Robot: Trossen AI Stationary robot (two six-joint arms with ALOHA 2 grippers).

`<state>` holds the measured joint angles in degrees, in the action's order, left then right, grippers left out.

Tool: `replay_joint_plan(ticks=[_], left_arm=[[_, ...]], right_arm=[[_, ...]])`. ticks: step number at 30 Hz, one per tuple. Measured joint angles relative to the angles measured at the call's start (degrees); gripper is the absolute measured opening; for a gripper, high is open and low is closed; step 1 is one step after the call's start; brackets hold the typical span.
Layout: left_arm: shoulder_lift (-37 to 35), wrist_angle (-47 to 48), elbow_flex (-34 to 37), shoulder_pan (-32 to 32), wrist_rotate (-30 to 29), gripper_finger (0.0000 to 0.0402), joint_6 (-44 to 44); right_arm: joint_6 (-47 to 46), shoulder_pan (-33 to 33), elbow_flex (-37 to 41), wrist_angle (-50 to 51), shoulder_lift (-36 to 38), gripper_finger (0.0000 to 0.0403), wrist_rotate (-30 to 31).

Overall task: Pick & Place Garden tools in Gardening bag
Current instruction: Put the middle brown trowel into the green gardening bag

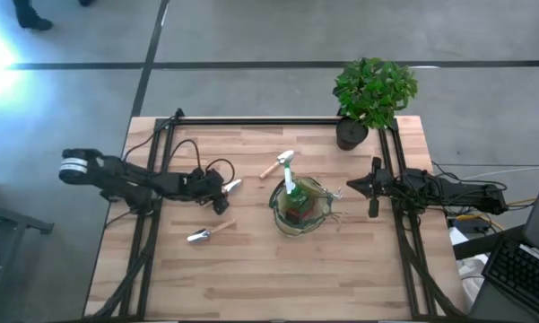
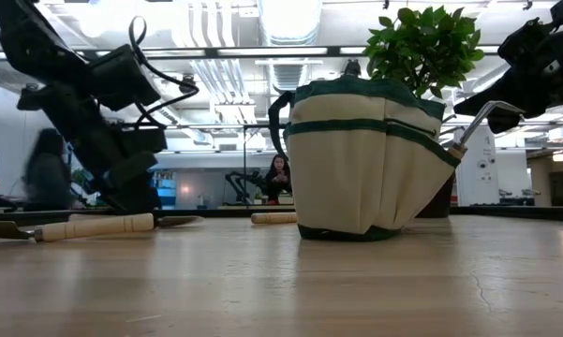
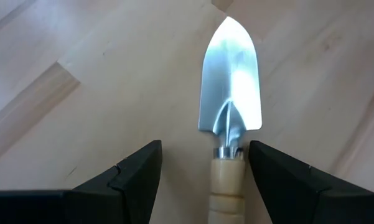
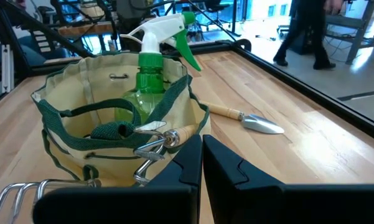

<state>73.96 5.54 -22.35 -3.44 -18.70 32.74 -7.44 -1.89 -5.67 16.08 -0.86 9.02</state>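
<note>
I expect the trowel [image 1: 232, 186] to stand blade up, handle down, when I lower it into the bag, as the blade [image 3: 231, 81] points ahead of my left gripper's fingers.
A trowel with a silver blade [image 3: 231, 81] and a light wooden handle [image 3: 228, 186] lies flat on the table. My left gripper [image 1: 219, 195] is open and slants down over it, one finger on each side of the handle just behind the blade. A second trowel [image 1: 203, 234] lies nearer the front edge and a third [image 1: 279, 165] farther back. The cream gardening bag with green trim [image 1: 301, 208] stands mid-table with a green spray bottle [image 4: 150, 74] and a wooden-handled tool [image 4: 165, 140] in it. My right gripper [image 4: 202, 155] waits shut, right of the bag.
A potted green plant [image 1: 373, 90] stands at the far right corner. Metal rake tines [image 4: 18, 186] stick out of the bag's outer pocket toward my right gripper. Black frame rails [image 1: 143, 242] run along both sides of the table. Bare wood shows along the front edge.
</note>
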Motion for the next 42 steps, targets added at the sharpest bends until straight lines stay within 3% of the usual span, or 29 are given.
replay_joint_plan(ticks=[6,10,19,29,34,42], left_arm=[[2.13,-0.06,-0.02,0.22,-0.08,0.0241,1.5],[3.76,0.46,-0.02,0.27,-0.11,0.0215,2.53],[2.61,1.28,0.0,0.24,1.68,0.007,2.5],[-3.08,2.23,-0.36,0.39,4.57,0.0066,3.17],[-5.16,0.5,-2.39,0.41,0.25,0.0066,0.57],[-8.41,-14.33,-3.61,1.96,-4.37,0.0066,-7.91]], right_arm=[[-0.01,0.0,0.0,0.0,0.0,0.0008,-0.02],[0.0,0.0,0.0,0.0,0.0,0.0008,0.0],[0.0,0.0,0.0,0.0,0.0,0.0008,0.0],[0.0,0.0,0.0,0.0,0.0,0.0008,-0.02],[0.0,0.0,0.0,0.0,0.0,0.0008,0.0],[-0.02,-0.02,0.0,0.0,-0.01,0.0008,-0.02]])
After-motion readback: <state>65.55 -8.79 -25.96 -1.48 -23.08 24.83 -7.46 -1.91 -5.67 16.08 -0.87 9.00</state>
